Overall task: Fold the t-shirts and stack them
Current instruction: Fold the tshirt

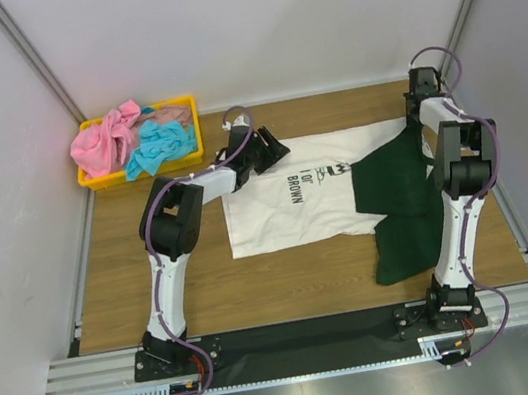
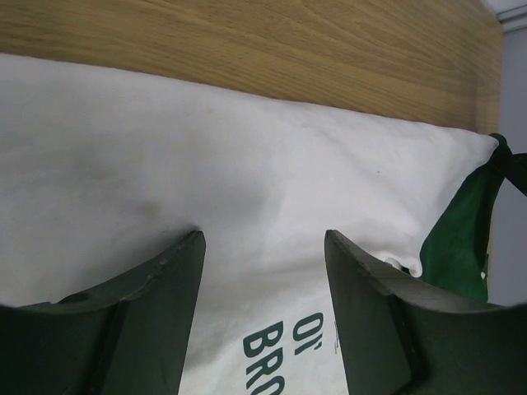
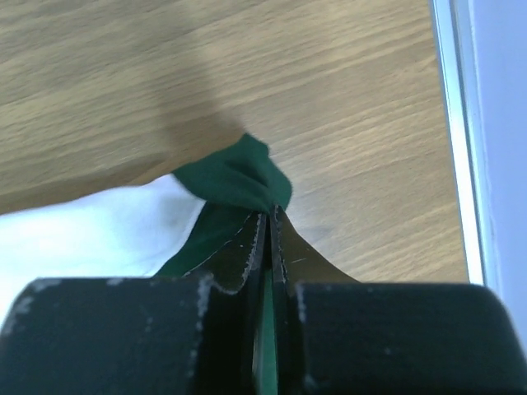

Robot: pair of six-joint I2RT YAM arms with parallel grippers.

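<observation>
My right gripper has only the bunched green sleeve (image 3: 245,174) at the shirt's far corner. It should let go and grab the shirt farther in, at the white-green seam (image 1: 392,138).
A white t-shirt (image 1: 291,208) with dark green sleeves (image 1: 394,176) and a black print lies spread across the middle of the wooden table. My left gripper (image 1: 271,146) stands open over the shirt's far left corner, and in its wrist view the white cloth (image 2: 247,164) fills the gap between the two fingers (image 2: 165,313). My right gripper (image 3: 270,216) is shut on a bunched fold of green sleeve (image 3: 235,177) at the shirt's far right corner (image 1: 417,119). A pink t-shirt (image 1: 105,143) and a turquoise t-shirt (image 1: 159,146) lie crumpled in the tray.
The yellow plastic tray (image 1: 104,182) sits at the far left corner of the table. White walls close in the back and both sides. A metal rail (image 3: 457,123) runs along the table's right edge, close to my right gripper.
</observation>
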